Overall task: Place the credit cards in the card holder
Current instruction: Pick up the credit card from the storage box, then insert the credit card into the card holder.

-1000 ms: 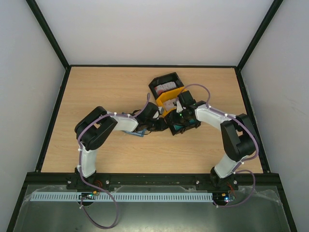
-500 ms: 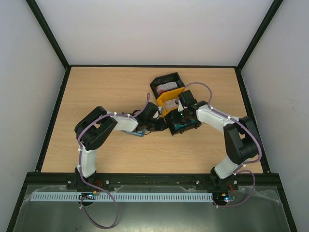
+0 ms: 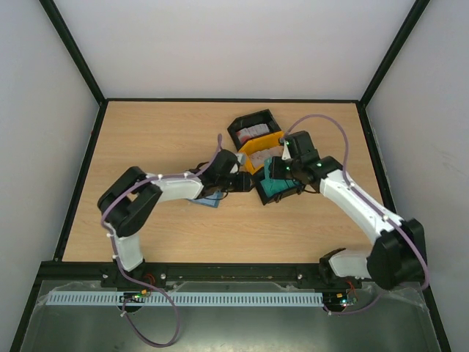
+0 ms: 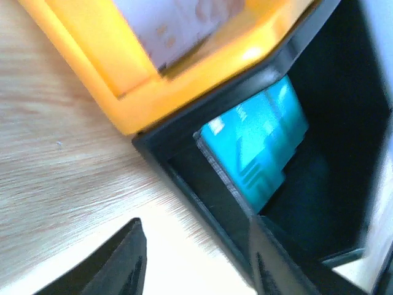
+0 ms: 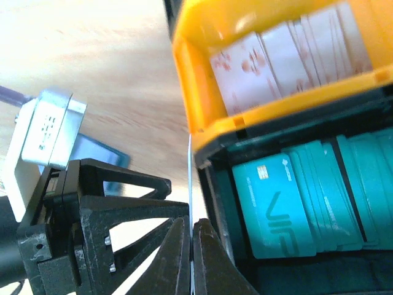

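The left gripper's arm is covering the card holder [image 3: 209, 200], so the robot's left gripper should move back to the holder's edge away from the bins before the card comes over.
My right gripper [image 5: 191, 246] is shut on a thin credit card [image 5: 190, 178], seen edge-on, just left of the black bin's wall. In the top view this gripper [image 3: 270, 170] holds what looks like a teal card upright over the bins. Several teal cards [image 5: 279, 206] lie in the black bin [image 3: 282, 191]. My left gripper [image 4: 196, 261] is open and empty, low over the table by that bin's corner. It also shows in the top view [image 3: 245, 183]. The teal-blue card holder [image 3: 205, 202] lies mostly hidden under my left arm; a corner of it shows in the right wrist view [image 5: 98, 153].
A yellow bin [image 3: 262, 149] with pale cards [image 5: 288, 55] touches the teal-card bin. A second black bin [image 3: 253, 130] with red-and-white cards stands behind it. My left gripper's fingers [image 5: 123, 184] sit close to my right fingertips. Black rails edge the table.
My right arm has stretched out, its elbow swinging right, and its gripper has risen from the teal-card bin with a card. My left arm has risen a little near that bin.
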You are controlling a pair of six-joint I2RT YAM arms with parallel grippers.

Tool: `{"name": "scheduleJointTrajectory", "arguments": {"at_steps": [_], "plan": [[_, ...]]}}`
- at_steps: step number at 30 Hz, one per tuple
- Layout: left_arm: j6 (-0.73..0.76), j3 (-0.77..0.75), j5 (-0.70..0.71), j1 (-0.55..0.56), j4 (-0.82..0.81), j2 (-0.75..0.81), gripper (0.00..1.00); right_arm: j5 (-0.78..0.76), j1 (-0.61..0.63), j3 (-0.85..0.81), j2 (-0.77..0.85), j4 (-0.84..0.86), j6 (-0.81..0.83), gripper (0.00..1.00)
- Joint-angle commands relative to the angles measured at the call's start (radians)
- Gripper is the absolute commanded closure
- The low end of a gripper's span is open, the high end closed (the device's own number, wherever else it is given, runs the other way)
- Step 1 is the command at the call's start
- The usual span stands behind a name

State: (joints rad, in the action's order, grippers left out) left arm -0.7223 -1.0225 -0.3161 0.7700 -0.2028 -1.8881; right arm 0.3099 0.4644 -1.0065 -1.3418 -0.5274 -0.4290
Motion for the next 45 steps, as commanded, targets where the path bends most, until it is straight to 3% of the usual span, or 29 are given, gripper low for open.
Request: {"name": "scheduleJointTrajectory", "arguments": {"at_steps": [1,9,11,17,23,31,33,34,36,45], "plan": [[0.033,0.027,0.132,0.006,0.038,0.149,0.46,-0.026,0.005,0.032,0.145,0.088,-0.022,0.98],[0.127,0.028,0.308,0.004,0.148,0.32,0.22,0.014,0.005,0.146,0.344,0.227,-0.08,0.98],[0.148,0.012,0.408,0.0,0.209,0.323,0.11,0.03,0.005,0.158,0.37,0.247,-0.097,0.98],[0.161,-0.018,0.542,-0.075,0.342,0.316,0.05,0.023,0.005,0.19,0.435,0.27,-0.152,0.98],[0.097,0.02,0.645,-0.164,0.423,0.374,0.09,0.091,0.005,0.213,0.416,0.285,-0.161,0.98],[0.036,0.211,0.556,-0.289,0.408,0.435,0.23,0.223,0.014,0.268,0.321,0.355,-0.178,0.98],[0.052,0.233,0.528,-0.304,0.397,0.432,0.31,0.228,0.035,0.274,0.304,0.378,-0.184,0.98],[0.063,0.244,0.521,-0.307,0.388,0.43,0.42,0.227,0.048,0.273,0.293,0.387,-0.184,0.98],[0.071,0.258,0.525,-0.313,0.381,0.421,0.53,0.209,0.078,0.26,0.256,0.396,-0.182,0.98],[0.103,0.343,0.467,-0.313,0.281,0.381,0.61,0.14,0.178,0.215,0.122,0.453,-0.202,0.98]]}}
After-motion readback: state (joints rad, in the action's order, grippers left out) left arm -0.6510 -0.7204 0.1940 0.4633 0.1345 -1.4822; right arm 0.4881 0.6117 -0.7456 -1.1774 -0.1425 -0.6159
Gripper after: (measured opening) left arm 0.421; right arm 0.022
